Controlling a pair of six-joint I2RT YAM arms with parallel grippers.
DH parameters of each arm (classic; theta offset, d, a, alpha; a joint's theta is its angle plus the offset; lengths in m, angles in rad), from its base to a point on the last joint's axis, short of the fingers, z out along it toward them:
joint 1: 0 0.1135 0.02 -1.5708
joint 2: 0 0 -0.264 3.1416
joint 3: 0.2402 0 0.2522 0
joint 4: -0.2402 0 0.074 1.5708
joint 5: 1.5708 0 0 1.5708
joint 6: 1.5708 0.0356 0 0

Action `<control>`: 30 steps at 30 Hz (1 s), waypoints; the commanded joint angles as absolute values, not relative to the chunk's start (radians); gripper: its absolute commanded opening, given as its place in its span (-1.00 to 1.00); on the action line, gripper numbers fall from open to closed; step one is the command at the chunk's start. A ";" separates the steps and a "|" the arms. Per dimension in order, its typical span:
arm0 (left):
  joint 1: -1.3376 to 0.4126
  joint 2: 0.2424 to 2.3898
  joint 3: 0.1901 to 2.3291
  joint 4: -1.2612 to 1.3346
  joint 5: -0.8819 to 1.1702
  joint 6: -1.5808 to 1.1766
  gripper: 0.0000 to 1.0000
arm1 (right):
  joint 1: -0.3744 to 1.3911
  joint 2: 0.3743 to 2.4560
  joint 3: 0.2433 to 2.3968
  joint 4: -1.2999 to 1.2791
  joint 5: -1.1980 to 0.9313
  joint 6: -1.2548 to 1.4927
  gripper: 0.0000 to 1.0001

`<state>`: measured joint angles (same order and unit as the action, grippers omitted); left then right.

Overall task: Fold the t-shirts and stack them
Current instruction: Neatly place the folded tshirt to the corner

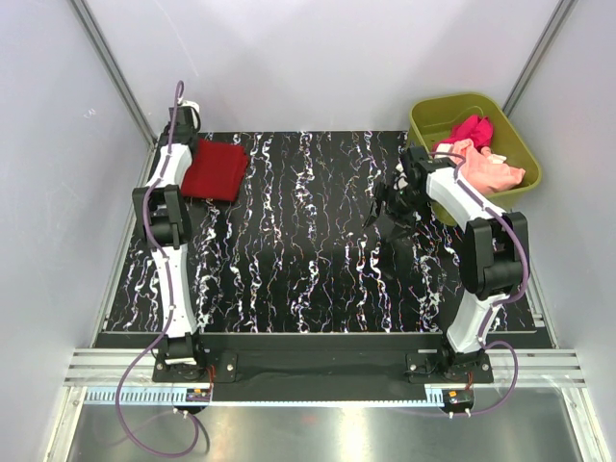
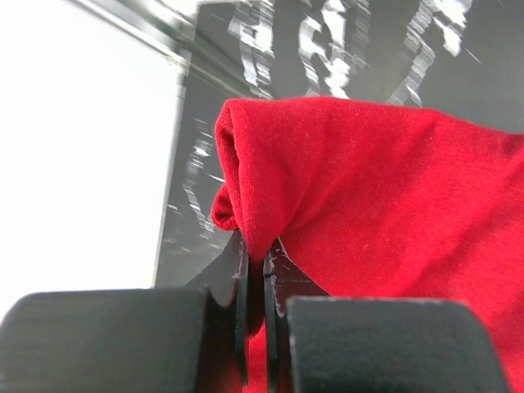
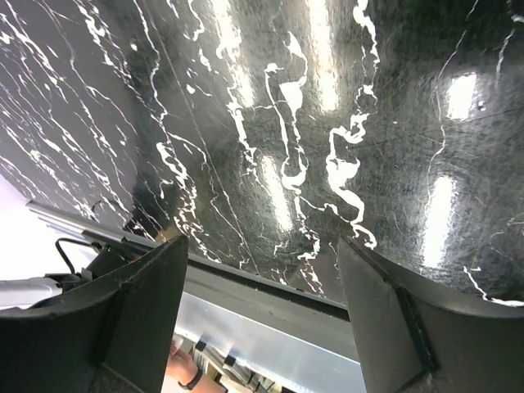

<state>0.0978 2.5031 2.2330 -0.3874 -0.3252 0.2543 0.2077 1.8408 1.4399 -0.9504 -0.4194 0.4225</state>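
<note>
The robot's left gripper has the folded deep red t-shirt's edge (image 2: 260, 184) pinched and the far corner (image 1: 154, 144) is open, so the robot should go on pulling until the t-shirt reaches the corner.
The deep red t-shirt (image 1: 216, 169) lies folded at the far left of the black marbled table. My left gripper (image 1: 186, 138) sits at its far left edge, shut on a pinch of the red cloth (image 2: 368, 196); in the left wrist view the gripper (image 2: 256, 260) holds a fold between its jaws. The magenta-pink t-shirt (image 1: 470, 129) and the pale peach t-shirt (image 1: 489, 168) lie bunched in the olive-green tub (image 1: 431, 112) at the far right. My right gripper (image 1: 385, 205) hangs over the table left of the tub, open and empty (image 3: 262, 254).
The black marbled table (image 1: 308, 241) spans the middle. White walls stand close on both sides. The table's near edge and a metal rail (image 3: 278, 327) show in the right wrist view.
</note>
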 commanded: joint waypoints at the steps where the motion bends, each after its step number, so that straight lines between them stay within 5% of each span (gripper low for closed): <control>1: 0.110 2.513 2.296 -0.198 -0.425 0.279 -1.00 | 0.216 1.830 1.506 -0.988 -0.393 0.417 0.61; 30: 0.133 2.675 2.424 0.067 -0.589 0.305 -1.00 | 0.216 1.919 1.591 -1.019 -0.367 0.420 0.61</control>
<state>0.1261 2.6701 2.3650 -0.0380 -0.5610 0.2966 0.2077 1.9114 1.5509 -1.0122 -0.3813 0.4194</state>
